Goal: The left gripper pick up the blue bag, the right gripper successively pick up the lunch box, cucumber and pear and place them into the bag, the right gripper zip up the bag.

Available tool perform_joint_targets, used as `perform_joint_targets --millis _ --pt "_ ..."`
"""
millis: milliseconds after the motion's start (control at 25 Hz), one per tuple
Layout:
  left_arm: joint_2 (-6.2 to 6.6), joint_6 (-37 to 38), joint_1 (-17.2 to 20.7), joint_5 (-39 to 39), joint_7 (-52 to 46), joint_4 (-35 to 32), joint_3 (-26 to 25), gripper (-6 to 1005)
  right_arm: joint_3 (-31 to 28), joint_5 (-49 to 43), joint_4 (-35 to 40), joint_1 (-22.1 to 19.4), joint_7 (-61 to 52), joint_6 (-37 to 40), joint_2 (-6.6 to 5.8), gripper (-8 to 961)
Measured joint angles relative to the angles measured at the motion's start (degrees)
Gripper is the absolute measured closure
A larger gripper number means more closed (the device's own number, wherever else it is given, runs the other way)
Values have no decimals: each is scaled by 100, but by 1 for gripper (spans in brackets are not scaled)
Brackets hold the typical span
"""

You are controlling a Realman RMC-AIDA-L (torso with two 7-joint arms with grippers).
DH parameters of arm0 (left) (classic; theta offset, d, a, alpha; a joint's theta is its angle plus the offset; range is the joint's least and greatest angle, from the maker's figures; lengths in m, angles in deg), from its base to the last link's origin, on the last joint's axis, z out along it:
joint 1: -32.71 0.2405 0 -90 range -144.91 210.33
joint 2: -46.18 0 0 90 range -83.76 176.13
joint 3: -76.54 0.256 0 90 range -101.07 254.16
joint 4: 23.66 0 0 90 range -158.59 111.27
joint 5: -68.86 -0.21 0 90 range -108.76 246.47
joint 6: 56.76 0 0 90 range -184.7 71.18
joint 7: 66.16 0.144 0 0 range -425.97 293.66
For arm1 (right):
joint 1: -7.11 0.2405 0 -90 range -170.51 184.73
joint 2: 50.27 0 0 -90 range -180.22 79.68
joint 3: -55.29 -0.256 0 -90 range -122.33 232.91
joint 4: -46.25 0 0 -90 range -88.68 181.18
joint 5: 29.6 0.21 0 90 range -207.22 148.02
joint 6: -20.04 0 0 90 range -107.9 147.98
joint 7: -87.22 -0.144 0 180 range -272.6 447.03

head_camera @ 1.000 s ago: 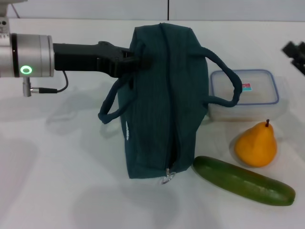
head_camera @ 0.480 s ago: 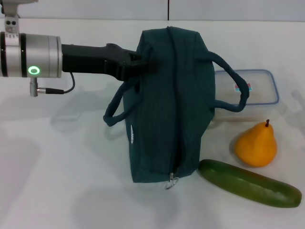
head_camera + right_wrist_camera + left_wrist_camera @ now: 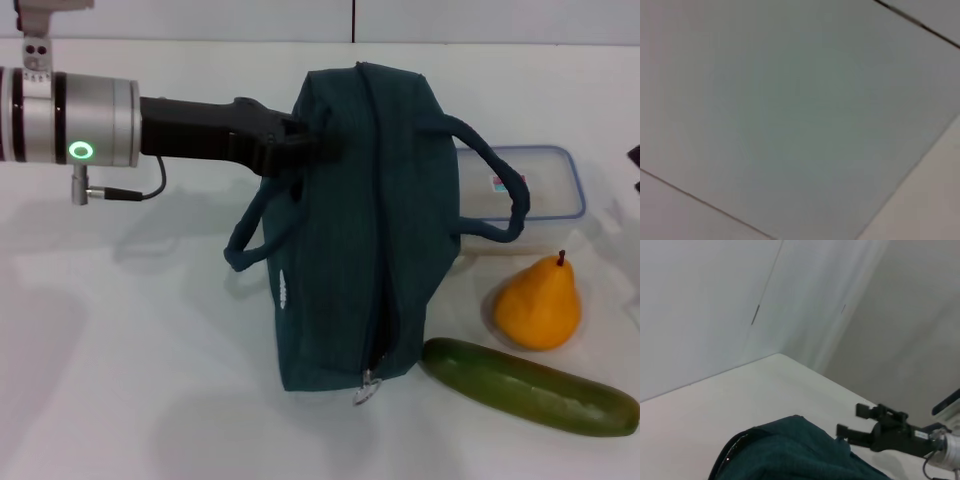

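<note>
My open right gripper keeps going toward the lunch box's end (image 3: 572, 183), which lies free away from the bag, and closes on the lunch box's rim (image 3: 580, 192).
The blue bag (image 3: 365, 230) rests on the table, its zipper line facing up and the metal pull (image 3: 366, 390) at its near end. My left gripper (image 3: 305, 137) reaches in from the left and is shut on the bag's upper left edge. In the left wrist view the bag (image 3: 790, 450) fills the lower part, and my right gripper (image 3: 853, 421) shows beyond it, open and empty. The lunch box (image 3: 530, 192) lies right of the bag, partly behind a handle. The pear (image 3: 538, 305) stands in front of it. The cucumber (image 3: 530, 386) lies at the near right.
The white table (image 3: 130, 350) stretches to the left and front of the bag. A pale wall with a dark seam rises behind it. The right wrist view shows pale wall panels and a bit of the table.
My left gripper and the bag have shifted to the right and a little nearer. The right gripper has drawn back to the right edge of the head view.
</note>
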Motion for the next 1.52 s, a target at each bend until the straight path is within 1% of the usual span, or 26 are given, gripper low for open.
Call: perform_joint_targets --millis 280,520,960,1520 --pt "3 0 17 0 0 -44 0 919 4 -367 -20 228 -502 -319 0 118" --pt "0 0 31 0 15 -46 0 920 -4 -501 -35 337 -796 -507 0 117" --pt "4 1 40 3 68 -110 0 921 8 -705 -3 550 -1114 -545 0 118" --pt "0 7 57 4 141 -185 0 921 -55 -678 45 587 -1197 -549 0 123"
